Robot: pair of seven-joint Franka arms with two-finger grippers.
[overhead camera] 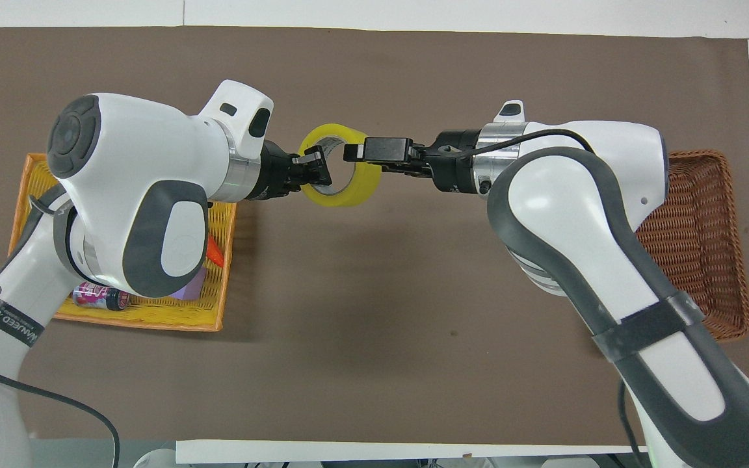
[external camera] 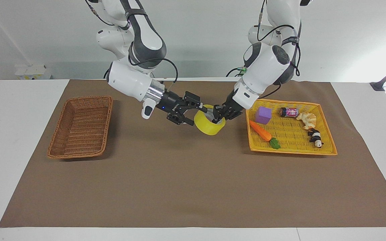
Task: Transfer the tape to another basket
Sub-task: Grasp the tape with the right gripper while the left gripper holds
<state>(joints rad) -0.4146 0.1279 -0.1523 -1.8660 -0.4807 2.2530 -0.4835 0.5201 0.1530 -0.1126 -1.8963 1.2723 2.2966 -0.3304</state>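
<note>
The robot's left gripper has the tape far from the dark-brown basket (external camera: 81, 128), so next the right gripper takes hold of the tape's side (overhead camera: 366, 182) before the left gripper opens and moves back.
The yellow tape (external camera: 209, 127) (overhead camera: 360, 190) hangs above the brown mat, between the two baskets. My left gripper (external camera: 218, 115) (overhead camera: 315, 171) is shut on the part of the tape's wall toward the left arm's end, one finger inside the core. My right gripper (external camera: 197, 115) (overhead camera: 357, 156) has come in from the other end and stands open astride the tape's wall there, its upper finger (overhead camera: 376, 149) lying over the rim and the hole. The dark-brown wicker basket (external camera: 89, 98) (overhead camera: 706, 214) sits empty at the right arm's end of the table.
A yellow-orange tray basket (external camera: 290, 151) (overhead camera: 140, 318) at the left arm's end holds a purple block (external camera: 263, 115), a carrot (external camera: 260, 130), a small can (external camera: 289, 112), a pastry (external camera: 307, 119) and a small figure (external camera: 315, 137). A brown mat (external camera: 179, 187) covers the table.
</note>
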